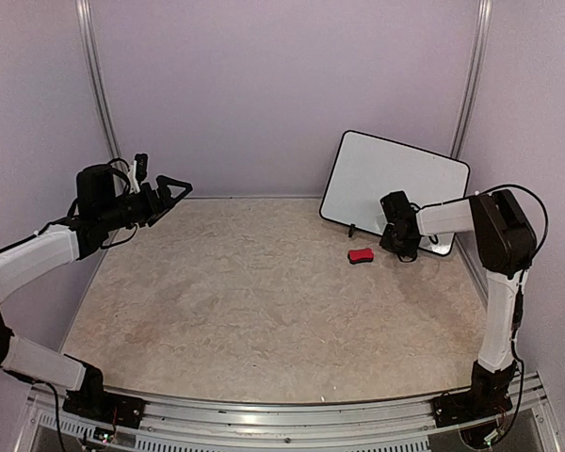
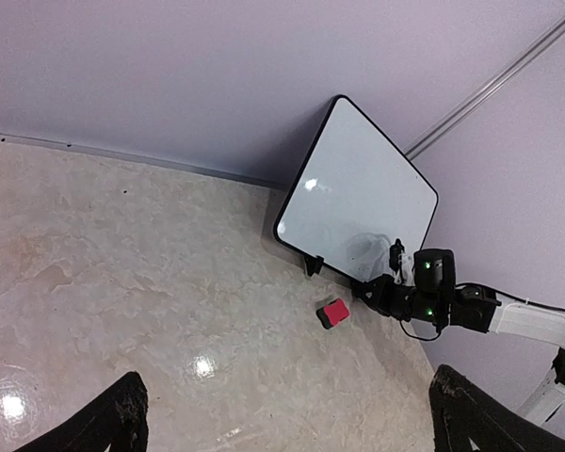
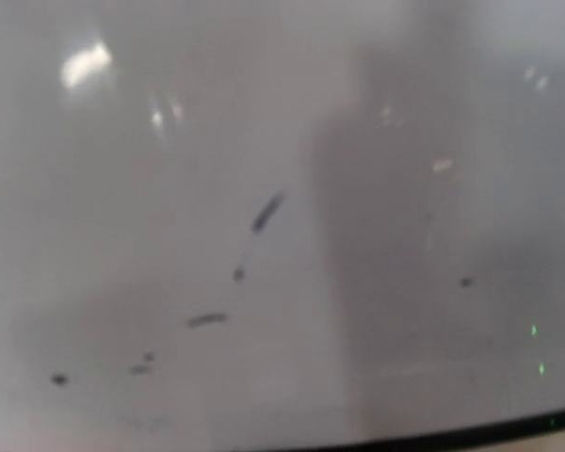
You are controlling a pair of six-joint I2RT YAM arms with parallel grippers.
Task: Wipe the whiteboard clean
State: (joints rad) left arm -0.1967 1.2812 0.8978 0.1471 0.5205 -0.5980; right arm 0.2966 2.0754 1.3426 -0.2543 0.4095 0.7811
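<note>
I should go on sliding the whiteboard by its lower rim with my right gripper until its lower corner (image 1: 448,252) gets close to the side (image 1: 471,247), before I let go, because the gap there is open.
The whiteboard (image 1: 395,179) leans against the back wall at the right, white with a thin black rim. It fills the right wrist view, where a few dark smudges (image 3: 266,211) sit on the whiteboard (image 3: 169,122); that gripper's own fingers are out of frame. My right gripper (image 1: 393,243) is shut and hovers low in front of the board's lower right part. A red eraser (image 1: 361,255) lies on the table just left of it, held by nothing. My left gripper (image 1: 174,188) is open and raised at the far left, facing the whiteboard (image 2: 358,202) and the eraser (image 2: 335,313).
The tabletop (image 1: 264,301) is beige and marbled. Purple walls close in the back and both sides, with metal rails (image 1: 96,94) at the corners. The board stands on small black feet (image 1: 351,229). The right arm (image 1: 494,235) rises along the right wall.
</note>
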